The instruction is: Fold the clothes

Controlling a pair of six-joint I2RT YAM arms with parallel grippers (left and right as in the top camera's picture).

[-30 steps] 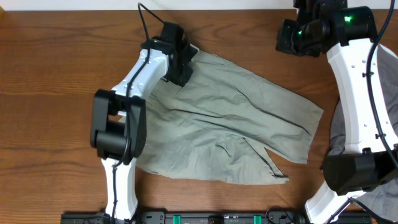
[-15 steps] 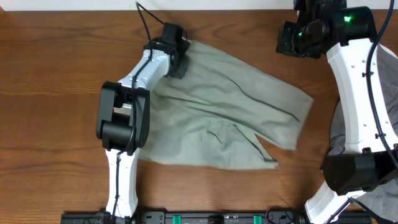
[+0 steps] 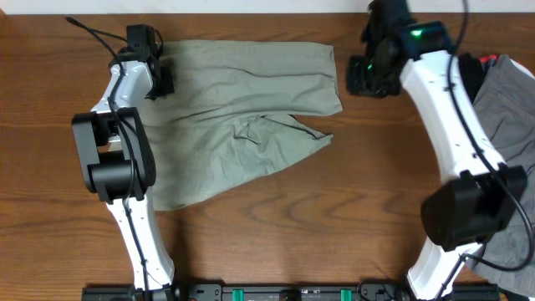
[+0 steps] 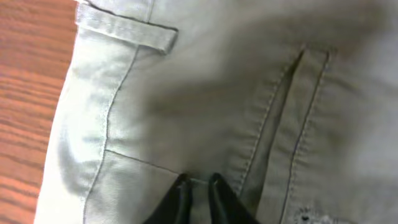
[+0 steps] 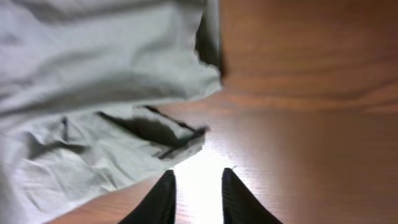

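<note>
My right gripper should pull the lower leg out straight (image 3: 316,142) before I fold, because the lower leg lies bunched (image 3: 269,127) against the upper leg, far from my left gripper.
The clothes, pale khaki-green shorts (image 3: 242,92), lie spread along the table's far side, waistband to the left and the two legs to the right. My left gripper (image 3: 159,77) sits on the waistband end. In the left wrist view the shorts (image 4: 205,93) fill the frame, showing a belt loop and a pocket seam. There the left gripper (image 4: 198,186) has its tips narrowly apart, resting on the cloth. My right gripper (image 3: 362,75) hovers just right of the upper leg hem. In the right wrist view the right gripper (image 5: 198,186) is open over bare wood, the shorts (image 5: 93,87) lying ahead of it.
A grey garment (image 3: 508,100) is heaped at the table's right edge behind the right arm, and more of it shows lower down. A black rail (image 3: 292,293) runs along the front edge. The wooden table (image 3: 334,217) shows bare in front of the shorts.
The shorts were dragged left and swung round, and now lie straighter along the far edge. The left gripper moved left with them. Both grippers' jaws have parted, and the right arm shifted slightly left.
</note>
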